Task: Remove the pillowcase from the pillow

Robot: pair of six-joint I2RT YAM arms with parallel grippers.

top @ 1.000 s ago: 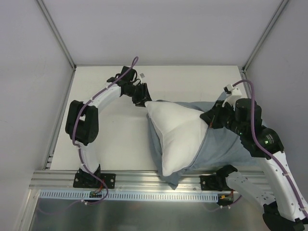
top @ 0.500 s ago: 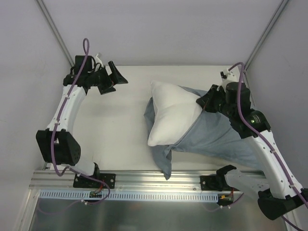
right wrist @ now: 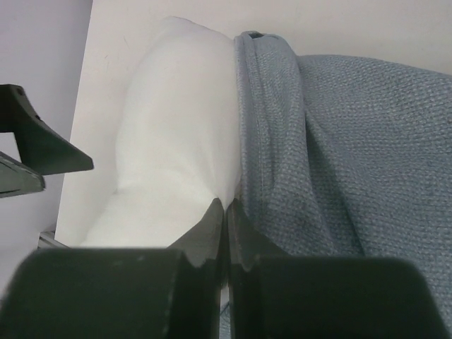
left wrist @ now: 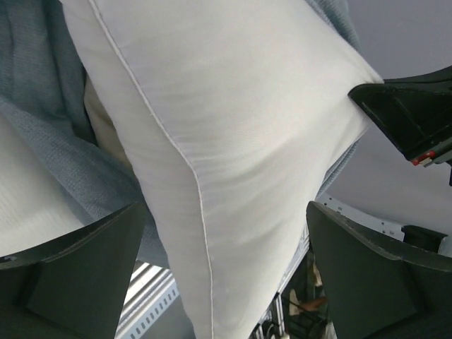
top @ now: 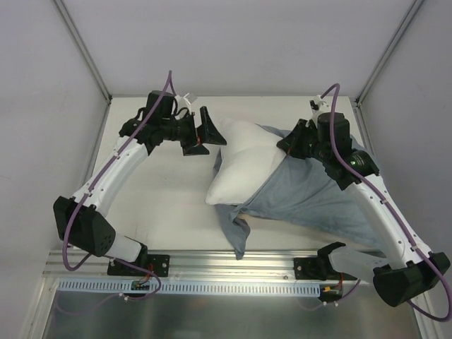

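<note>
The white pillow's uncovered end is turned toward the open fingers of the robot's left gripper, so that gripper should go on moving in until its fingers close on the pillow alone.
The white pillow lies tilted mid-table, its right half inside the grey-blue pillowcase. My left gripper is open at the pillow's far left corner. In the left wrist view the pillow fills the gap between the spread fingers of that gripper, with pillowcase behind it. My right gripper is shut on the pillowcase's open hem, raised above the table. The right wrist view shows that gripper pinching where the pillow meets the pillowcase.
The cream table is boxed in by grey walls on the left, back and right. An aluminium rail with the arm bases runs along the near edge. A tail of cloth hangs toward that rail.
My left gripper let go of the pillow's corner, opened wide, swung out to the far left and came back to the pillow. The right gripper drew the pillowcase hem farther back and a little to the left, bringing the pillow along.
</note>
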